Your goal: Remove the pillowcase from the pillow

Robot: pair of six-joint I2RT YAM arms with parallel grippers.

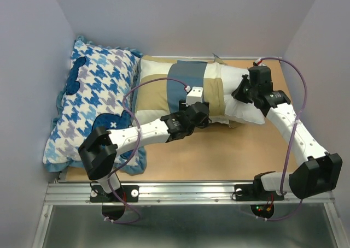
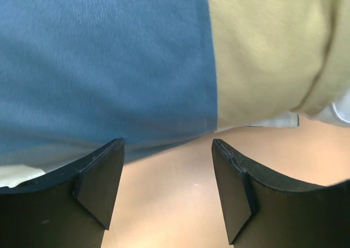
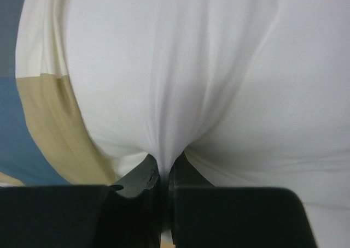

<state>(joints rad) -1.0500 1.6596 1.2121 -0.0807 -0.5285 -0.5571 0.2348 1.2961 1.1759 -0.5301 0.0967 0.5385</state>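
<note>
The pillowcase's blue panel [image 1: 185, 74] is beside my open left gripper, which is short of the pillowcase's open end, so next my left gripper moves to the tan hem [image 1: 219, 98] and pinches there.
The pillowcase [image 1: 164, 89], in tan, slate blue and cream blocks, lies across the back of the table and covers most of the white pillow [image 1: 243, 108], whose right end sticks out. My left gripper [image 1: 203, 116] is open at the pillowcase's near edge; in the left wrist view the blue and tan fabric [image 2: 109, 68] hangs just beyond the fingertips [image 2: 109, 149], with bare table between them. My right gripper [image 1: 239, 92] is shut on a pinched fold of the white pillow [image 3: 164, 95] at its exposed end. The pillowcase edge [image 3: 38, 122] shows at the left of that view.
A blue-and-white houndstooth cushion [image 1: 93, 106] with a frilled edge fills the left side, leaning on the left wall. Enclosure walls stand on the left, back and right. The wooden table [image 1: 219, 149] lies in front of the pillow, with a metal rail [image 1: 186, 190] at its near edge.
</note>
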